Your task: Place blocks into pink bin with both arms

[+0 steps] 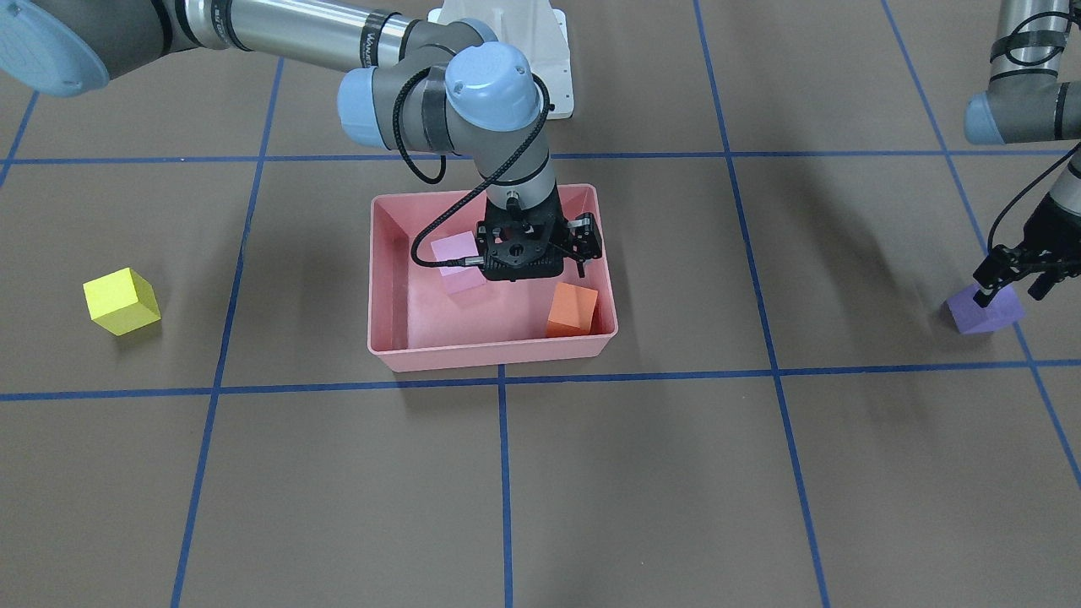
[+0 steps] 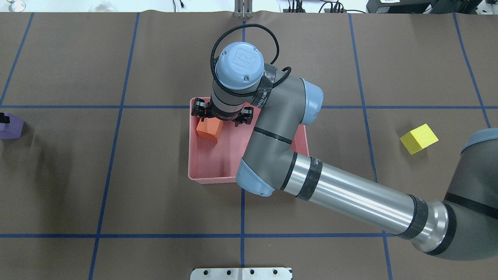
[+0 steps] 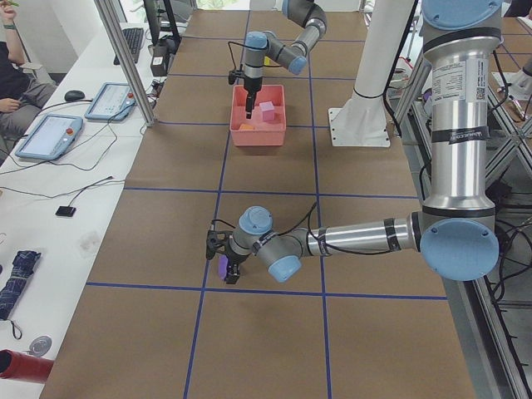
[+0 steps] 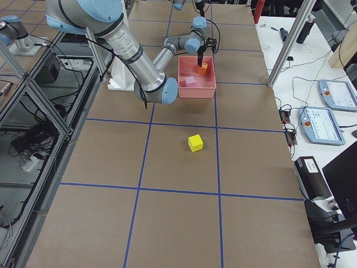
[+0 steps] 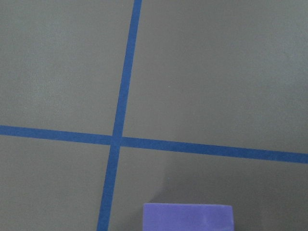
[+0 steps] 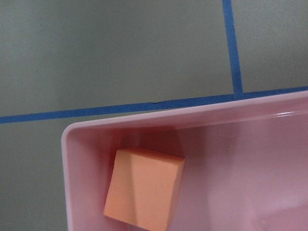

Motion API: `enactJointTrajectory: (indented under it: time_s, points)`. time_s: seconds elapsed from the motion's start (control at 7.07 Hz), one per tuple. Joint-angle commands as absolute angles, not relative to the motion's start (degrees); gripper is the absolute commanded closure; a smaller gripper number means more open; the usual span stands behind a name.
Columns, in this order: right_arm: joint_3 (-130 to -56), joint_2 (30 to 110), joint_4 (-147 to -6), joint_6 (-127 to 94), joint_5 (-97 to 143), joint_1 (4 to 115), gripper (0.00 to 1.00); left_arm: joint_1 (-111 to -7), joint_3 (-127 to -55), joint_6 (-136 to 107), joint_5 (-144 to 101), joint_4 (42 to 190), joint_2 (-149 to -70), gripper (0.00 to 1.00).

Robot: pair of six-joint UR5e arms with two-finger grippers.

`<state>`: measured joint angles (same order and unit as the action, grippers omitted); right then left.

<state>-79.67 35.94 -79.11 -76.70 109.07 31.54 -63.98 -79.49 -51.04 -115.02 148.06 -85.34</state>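
The robot's right gripper is hanging open above the pink bin (image 1: 476, 314), so it should move out of the way toward the yellow block (image 1: 122, 302) before the left gripper brings in the purple block.
The pink bin (image 1: 494, 353) sits mid-table. Inside it, an orange block (image 1: 572, 309) leans in one corner and a light pink block (image 1: 454, 256) rests on the floor, partly hidden by my wrist. My right gripper (image 1: 530, 257) hangs open over the bin and holds nothing. The right wrist view looks down on the orange block (image 6: 144, 188) below it. The purple block (image 1: 984, 309) stands on the table at my far left. My left gripper (image 1: 1009, 291) is open, with a finger at either side of the block's top. A yellow block (image 1: 121, 300) lies alone on my right side.
Blue tape lines (image 2: 242, 217) grid the brown table cover. The white base mount (image 1: 507, 34) stands behind the bin. A side bench holds tablets (image 3: 50, 135) and cables, and a person's arm (image 3: 12, 83) rests beside it.
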Motion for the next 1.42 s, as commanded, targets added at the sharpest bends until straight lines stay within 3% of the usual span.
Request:
enactJointTrajectory:
  time_s: [0.0,0.42,0.57,0.85,0.99,1.27]
  points:
    - [-79.9,35.9,-79.2,-76.7,109.4,32.3,0.01,-62.6,-79.2,-53.3,-114.6,149.5,-85.3,0.0]
    - [-80.3,36.6,-79.8,-76.8,114.0,36.1,0.01,-59.2,-78.8,-54.1,-111.2,149.7,-85.5,0.0]
    - [-84.8,40.7,-80.0,-75.9,117.4,39.4,0.01,-58.6,-78.6,-54.1,-111.0,149.7,-85.5,0.08]
    - [-93.7,49.4,-80.1,-73.5,123.8,45.3,0.01,-58.6,-78.6,-54.1,-111.1,149.7,-85.5,0.78]
    - [-95.9,52.5,-80.7,-71.1,125.0,47.9,0.01,-58.8,-78.8,-53.9,-111.1,149.7,-85.4,1.0]
    - [-103.4,59.4,-93.0,-53.5,126.0,54.3,0.01,-58.8,-80.2,-53.4,-112.1,149.0,-85.6,1.0]
